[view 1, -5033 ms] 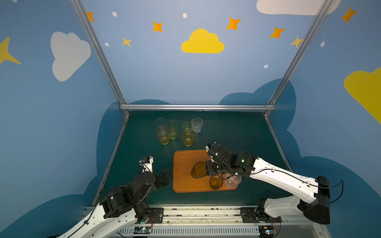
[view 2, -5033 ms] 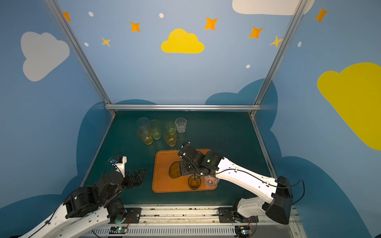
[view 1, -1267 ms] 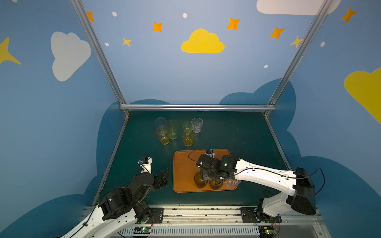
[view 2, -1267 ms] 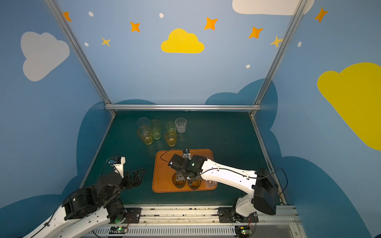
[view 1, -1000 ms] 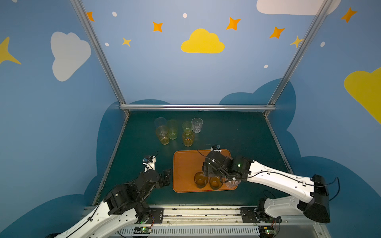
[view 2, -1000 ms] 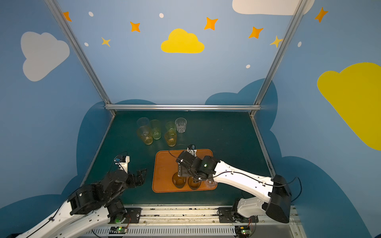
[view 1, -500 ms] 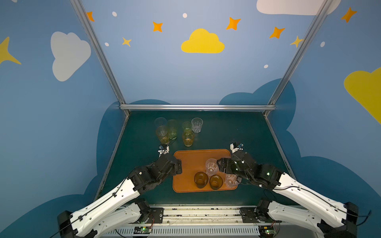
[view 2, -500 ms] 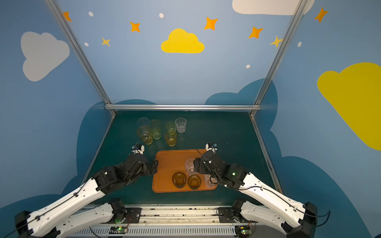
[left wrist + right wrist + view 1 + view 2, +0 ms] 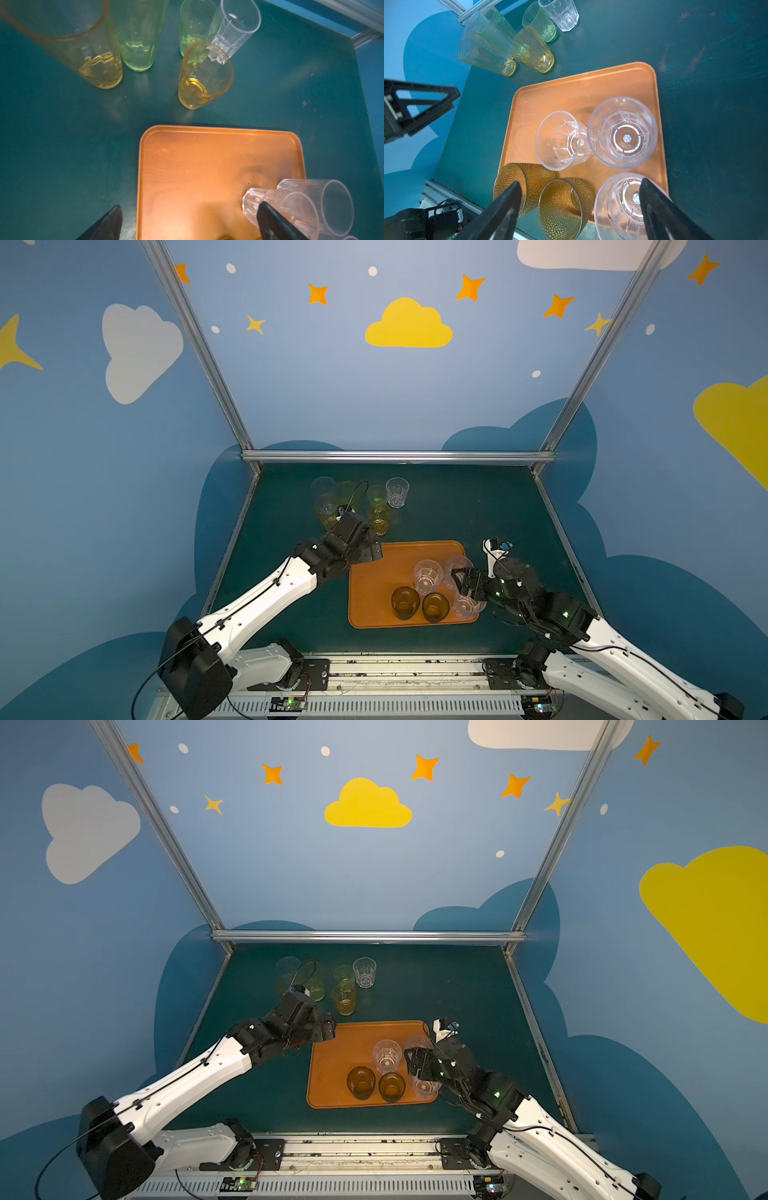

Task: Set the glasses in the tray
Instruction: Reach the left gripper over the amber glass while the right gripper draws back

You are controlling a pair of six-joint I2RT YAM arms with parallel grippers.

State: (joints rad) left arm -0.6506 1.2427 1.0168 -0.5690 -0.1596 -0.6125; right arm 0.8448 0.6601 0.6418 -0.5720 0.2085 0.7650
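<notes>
The short amber glass [image 9: 379, 521] stands behind the tray, close to my left gripper and far from my right gripper. So next I pinch the glass by its rim [image 9: 184, 64] with my left gripper.
The orange tray [image 9: 380, 572] holds two dark amber glasses [image 9: 405, 602] [image 9: 435, 607] and three clear glasses, one being [image 9: 428, 576]. Several more glasses stand on the mat behind it: a short amber one [image 9: 379, 517], green and yellow ones, and a clear faceted one [image 9: 397, 492]. My left gripper [image 9: 374, 547] hangs open over the tray's far left corner [image 9: 149, 133], short of the amber glass [image 9: 203, 76]. My right gripper [image 9: 461, 583] is open above the tray's right side, its fingers [image 9: 502, 209] spread over a dark glass [image 9: 562, 205] and a clear glass [image 9: 618, 203], holding nothing.
The green mat [image 9: 478, 510] is walled in by blue panels and metal posts. A metal rail [image 9: 395, 456] runs along the back, and the arms' base rail [image 9: 395, 672] along the front. The left arm's black cable [image 9: 357, 489] loops over the back glasses.
The left arm has swung from the front left up to the tray's far left corner. The right gripper has drawn back to the right, leaving both dark glasses standing in the tray.
</notes>
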